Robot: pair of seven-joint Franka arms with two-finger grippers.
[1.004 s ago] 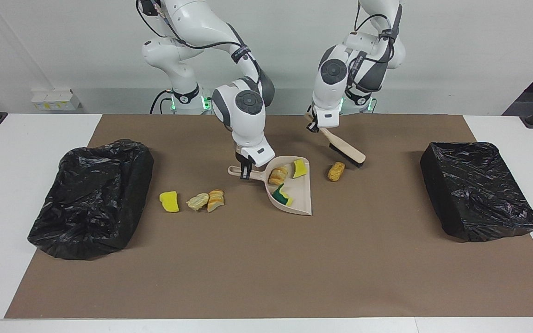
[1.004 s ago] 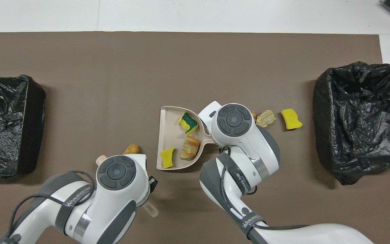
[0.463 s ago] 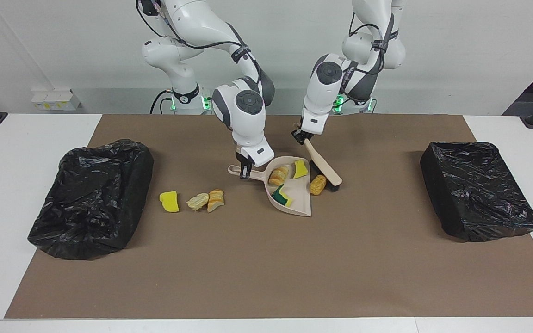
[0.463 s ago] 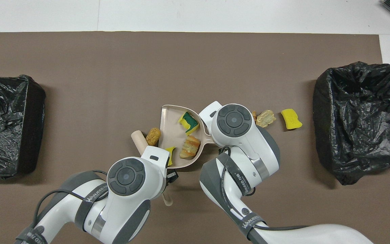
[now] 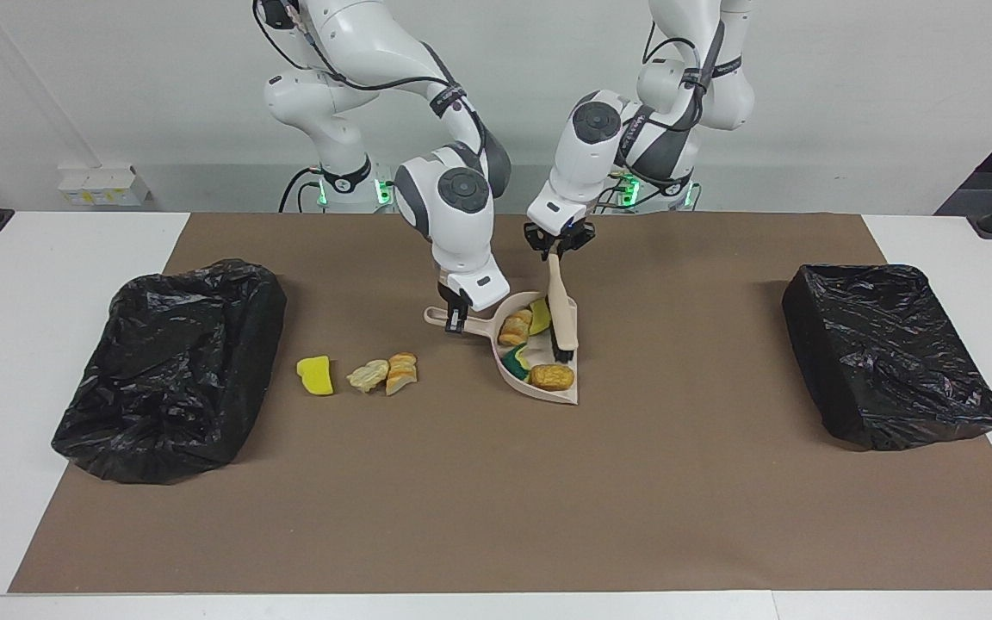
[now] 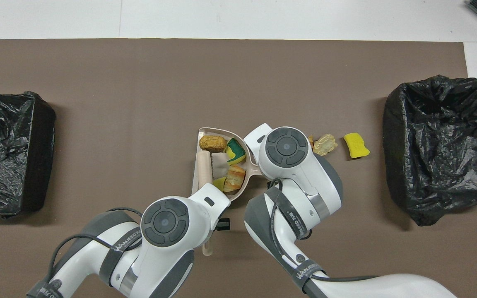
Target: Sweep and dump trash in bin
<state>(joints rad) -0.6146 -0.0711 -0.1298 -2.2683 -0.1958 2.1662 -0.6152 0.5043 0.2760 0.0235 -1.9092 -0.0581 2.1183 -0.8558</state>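
The brush's bristles (image 5: 562,353) are inside the loaded dustpan. My left gripper should pull the brush clear before my right gripper takes the dustpan to the bin (image 6: 440,144).
A beige dustpan (image 5: 539,394) (image 6: 222,130) lies mid-mat, and my right gripper (image 5: 458,320) is shut on its handle. My left gripper (image 5: 558,245) is shut on the beige brush (image 5: 561,314) (image 6: 204,165), whose bristles rest inside the pan. In the pan lie several pieces of trash: a tan chunk (image 5: 551,376) (image 6: 213,143), a green-backed sponge (image 5: 515,362) (image 6: 235,151), a bread chunk (image 5: 517,327) (image 6: 234,178) and a yellow sponge piece (image 5: 540,313). On the mat toward the right arm's end lie a yellow sponge (image 5: 315,375) (image 6: 356,145), a pale scrap (image 5: 368,375) (image 6: 325,144) and a bread chunk (image 5: 401,372).
A black-bagged bin (image 5: 173,366) (image 6: 441,145) stands at the right arm's end of the brown mat. A second black-bagged bin (image 5: 888,353) (image 6: 10,153) stands at the left arm's end.
My left gripper swung the brush toward the dustpan and pushed the tan chunk off the mat into it. The right gripper and the dustpan stayed put.
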